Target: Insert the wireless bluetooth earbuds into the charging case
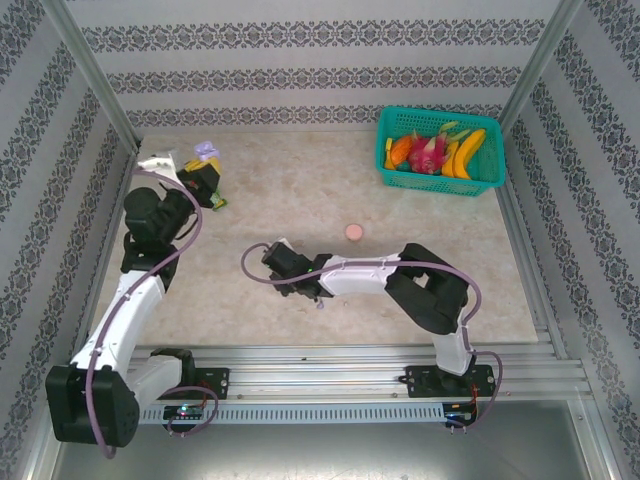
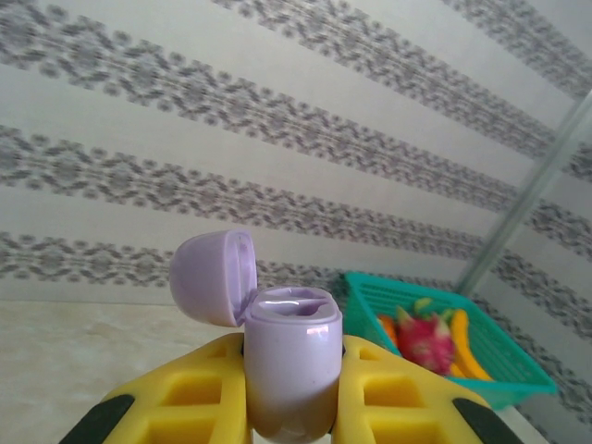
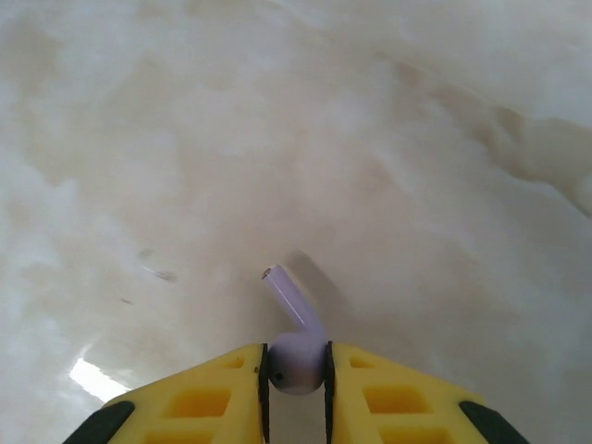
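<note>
Next, I move the open charging case inward with my left gripper, closer to the earbud in my right gripper, before the earbud goes in, because the case is far out at the table's side.
An open purple charging case stands upright between the yellow fingers of my left gripper, which is shut on its body. The lid is flipped back to the left. From above, the case and left gripper are at the table's far left. My right gripper is shut on the round head of a purple earbud, its stem pointing away over the bare marble top. In the top view the right gripper is near the table's middle, front left of a round pink case.
A teal basket with bananas, a dragon fruit and other fruit stands at the back right. Patterned walls and metal posts close in the table on three sides. A metal rail runs along the near edge at the arm bases.
</note>
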`<state>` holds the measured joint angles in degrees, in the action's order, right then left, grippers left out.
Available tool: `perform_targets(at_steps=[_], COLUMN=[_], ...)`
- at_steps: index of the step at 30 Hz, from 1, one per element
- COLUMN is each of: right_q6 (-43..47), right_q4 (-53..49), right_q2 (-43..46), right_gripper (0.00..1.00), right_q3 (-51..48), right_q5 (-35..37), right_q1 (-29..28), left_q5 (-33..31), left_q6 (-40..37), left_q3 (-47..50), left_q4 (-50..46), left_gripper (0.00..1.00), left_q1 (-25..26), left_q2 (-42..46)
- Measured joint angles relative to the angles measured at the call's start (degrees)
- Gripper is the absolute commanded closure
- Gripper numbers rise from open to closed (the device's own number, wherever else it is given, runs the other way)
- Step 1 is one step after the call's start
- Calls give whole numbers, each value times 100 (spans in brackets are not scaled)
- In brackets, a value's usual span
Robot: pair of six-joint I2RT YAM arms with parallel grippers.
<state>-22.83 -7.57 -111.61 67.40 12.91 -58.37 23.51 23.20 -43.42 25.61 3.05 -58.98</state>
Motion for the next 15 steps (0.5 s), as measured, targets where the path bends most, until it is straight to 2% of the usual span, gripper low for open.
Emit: perform_targets(at_steps=[8, 10, 12, 15], right_q6=[-448, -586, -741, -925], right_q4=[85, 125, 195, 240], right_q2=[509, 557, 597, 704], right_gripper=[75, 69, 55, 42], right_q3=[-852, -960, -1016, -1097], right_q5=[-28, -68, -181, -297], right_q1=[551, 667, 767, 868], left_q5=[-374, -492, -621, -774], left_q6=[-31, -42, -48, -68], left_q3=[326, 413, 496, 560], left_q4=[-35, -35, -35, -37], left_gripper=[100, 100, 100, 100], left_q1=[1198, 1423, 1657, 1950], left_q2=[179, 184, 184, 184])
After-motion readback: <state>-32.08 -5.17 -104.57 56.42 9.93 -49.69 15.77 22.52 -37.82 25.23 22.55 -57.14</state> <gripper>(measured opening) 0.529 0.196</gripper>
